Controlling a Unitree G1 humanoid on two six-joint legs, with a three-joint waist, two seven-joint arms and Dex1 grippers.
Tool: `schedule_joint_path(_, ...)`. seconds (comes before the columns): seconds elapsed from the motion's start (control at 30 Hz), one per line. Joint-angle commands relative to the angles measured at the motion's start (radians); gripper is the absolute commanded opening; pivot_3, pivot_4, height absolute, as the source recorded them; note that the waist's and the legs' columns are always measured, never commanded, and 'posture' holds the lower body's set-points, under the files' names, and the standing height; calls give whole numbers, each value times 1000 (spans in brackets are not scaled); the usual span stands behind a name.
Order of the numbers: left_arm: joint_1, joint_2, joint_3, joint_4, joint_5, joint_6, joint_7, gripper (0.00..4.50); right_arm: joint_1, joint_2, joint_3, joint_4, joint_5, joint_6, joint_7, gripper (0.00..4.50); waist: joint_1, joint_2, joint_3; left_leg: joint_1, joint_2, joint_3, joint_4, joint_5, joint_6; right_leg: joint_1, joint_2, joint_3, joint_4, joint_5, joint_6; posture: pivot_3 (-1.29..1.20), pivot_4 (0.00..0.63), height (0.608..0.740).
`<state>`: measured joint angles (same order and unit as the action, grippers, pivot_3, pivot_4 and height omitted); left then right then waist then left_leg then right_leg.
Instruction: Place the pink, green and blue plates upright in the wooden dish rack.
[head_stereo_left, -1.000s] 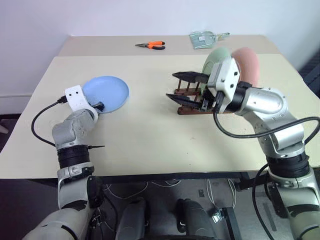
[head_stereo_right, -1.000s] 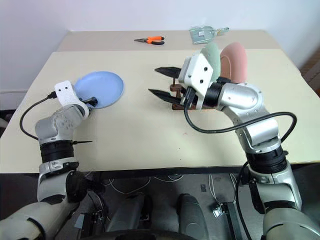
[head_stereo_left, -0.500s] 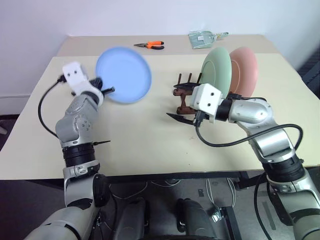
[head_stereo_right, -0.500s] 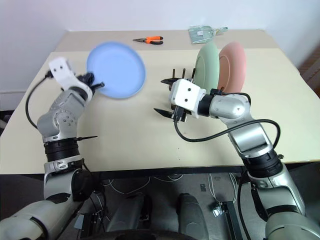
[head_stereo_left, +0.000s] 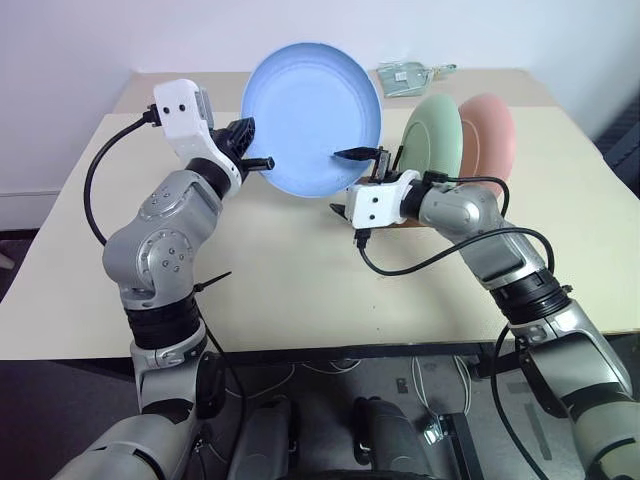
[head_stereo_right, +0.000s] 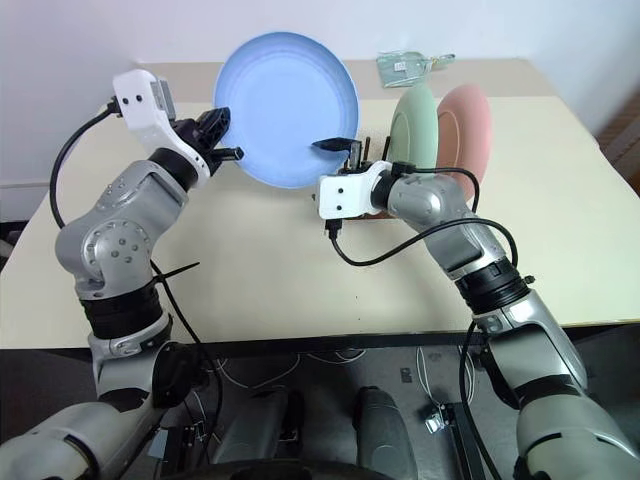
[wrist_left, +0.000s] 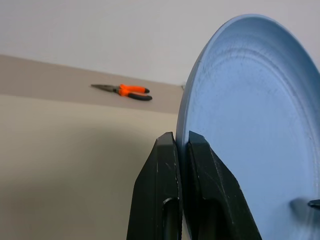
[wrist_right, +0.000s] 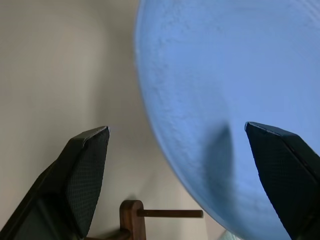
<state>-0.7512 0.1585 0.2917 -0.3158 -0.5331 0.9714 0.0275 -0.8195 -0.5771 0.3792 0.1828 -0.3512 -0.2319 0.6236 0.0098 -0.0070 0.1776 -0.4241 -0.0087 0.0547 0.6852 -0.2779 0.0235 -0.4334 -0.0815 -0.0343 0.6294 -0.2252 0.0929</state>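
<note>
I should take the blue plate (head_stereo_left: 311, 118) by its lower edge (head_stereo_left: 350, 182) with my right gripper and then turn it into line, because my left gripper is holding it with its broad side to the rack's slots.
My left gripper (head_stereo_left: 256, 156) is shut on the left rim of the blue plate (head_stereo_left: 312, 118), which hangs above the table, nearly upright, with its hollow side facing me. In the left wrist view the fingers (wrist_left: 165, 165) pinch that rim (wrist_left: 260, 125). My right gripper (head_stereo_left: 346, 182) stands open at the plate's lower right edge, and the edge (wrist_right: 210, 100) lies between its spread fingers without touching them. The green plate (head_stereo_left: 432, 138) and pink plate (head_stereo_left: 490, 135) stand upright in the wooden dish rack (wrist_right: 132, 219), which is mostly hidden behind my right hand.
The beige table (head_stereo_left: 300, 280) is bare in front of both arms. Behind it, on a second table, lie orange-handled pliers (wrist_left: 125, 91) and a clear plastic bag (head_stereo_left: 405, 78). A black cable loops from each wrist.
The left gripper shut on the blue plate, lifted it off the table and carried it up and right, tipping it upright. The right gripper left the rack, rolled and moved, already open, to the plate's edge.
</note>
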Motion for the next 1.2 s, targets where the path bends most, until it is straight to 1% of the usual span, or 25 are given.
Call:
schedule_joint_path(0.03,-27,-5,7,-42,-32,23,12,0,-22,9,-26,-14,-29,-57,-43,2646,0,0,0,0,0,0,0,0,0,0,0,0,0,0,0,0,150,740)
schedule_joint_path(0.07,-25,-4,3,-41,-33,30,13,0,-20,10,-28,-14,-34,-64,-48,2090,-1,0,0,0,0,0,0,0,0,0,0,0,0,0,0,0,150,740)
schedule_joint_path(0.1,-24,-7,2,-41,-39,35,12,0,-19,11,-30,-15,-41,-71,-54,1675,-1,0,0,0,0,0,0,0,0,0,0,0,0,0,0,0,150,740)
schedule_joint_path(0.2,-21,-15,4,-37,-52,48,19,0,-15,14,-39,-16,-57,-87,-67,156,0,0,0,0,0,0,0,0,0,0,0,0,0,0,0,0,150,740)
schedule_joint_path(0.23,-22,-20,6,-39,-60,41,17,0,-14,14,-44,-15,-62,-91,-73,67,0,0,0,0,0,0,0,0,0,0,0,0,0,0,0,0,150,740)
schedule_joint_path(0.27,-26,-29,18,-40,-72,29,16,0,-14,14,-50,-14,-69,-95,-78,67,0,0,0,0,0,0,0,0,0,0,0,0,0,0,0,0,150,740)
schedule_joint_path(0.33,-48,-61,73,-38,-119,-20,18,702,-16,12,-58,-11,-80,-101,-91,0,1,0,0,0,0,0,0,0,0,0,0,0,0,0,0,0,150,740)
schedule_joint_path(0.37,-67,-70,108,-31,-120,-69,36,1011,-18,11,-61,-10,-79,-104,-92,0,2,0,0,0,0,0,0,0,0,0,0,0,0,0,0,0,150,740)
schedule_joint_path(0.4,-92,-61,149,-2,-86,-137,76,1500,-23,8,-68,-8,-74,-107,-94,0,3,-1,0,0,0,0,0,0,0,0,0,0,0,0,0,0,150,740)
schedule_joint_path(0.47,-113,-11,197,63,11,-265,142,2494,-31,8,-92,-10,-43,-100,-92,0,-1,-1,0,0,0,0,0,0,-1,0,0,0,0,0,0,0,150,740)
schedule_joint_path(0.53,-97,59,200,121,85,-333,158,3499,-36,27,-134,-26,35,-74,-74,0,-11,0,0,2,0,1,-1,1,-2,0,2,0,0,0,0,0,150,740)
schedule_joint_path(0.57,-74,105,173,144,131,-355,144,3499,-37,44,-165,-45,97,-41,-58,0,-16,0,0,3,1,1,-2,1,-2,1,2,1,0,0,0,0,150,740)
schedule_joint_path(0.63,-10,177,113,176,192,-390,88,3499,-39,87,-241,-102,265,84,-13,0,-23,0,0,4,1,1,-3,1,-2,1,3,1,0,0,0,0,150,740)
schedule_joint_path(0.73,97,239,15,193,240,-423,-18,3499,-50,145,-379,-208,569,396,33,0,-18,0,0,4,2,1,-2,1,-2,2,3,0,2,0,0,0,150,740)
schedule_joint_path(0.8,179,255,-58,177,243,-435,-115,3499,-72,172,-488,-278,818,670,10,0,-9,0,0,3,2,0,-2,0,-1,4,1,-1,1,0,0,0,150,740)
schedule_joint_path(0.83,226,264,-104,160,251,-453,-169,3499,-87,183,-541,-301,924,769,-16,0,-5,0,0,3,2,0,-1,0,0,4,0,-2,1,0,0,0,150,740)
schedule_joint_path(0.9,293,281,-176,129,267,-488,-252,3499,-117,198,-624,-315,1079,926,-87,0,-1,0,0,3,2,0,-1,-1,0,4,-3,-1,1,0,0,0,150,740)
schedule_joint_path(0.97,367,289,-253,90,266,-524,-348,3499,-124,194,-673,-319,1193,1050,-133,0,-2,0,0,3,1,0,-2,-1,0,2,-6,-1,-1,0,-1,0,150,740)
schedule_joint_path(1.03,409,272,-278,65,238,-534,-404,3499,-117,190,-694,-325,1266,1140,-173,0,-5,0,0,3,1,0,-3,-1,0,1,-7,-1,-1,0,-1,0,150,740)
schedule_joint_path(1.13,433,250,-289,35,208,-526,-446,3499,-106,196,-716,-319,1304,1204,-253,0,-15,1,0,0,1,0,-4,-4,5,-3,-8,0,0,0,-2,0,150,740)
schedule_joint_path(1.2,437,235,-285,19,184,-508,-464,3499,-96,189,-708,-318,1304,1219,-274,0,-22,2,-1,-3,1,0,-4,-4,5,-6,-8,0,1,0,-3,0,150,740)
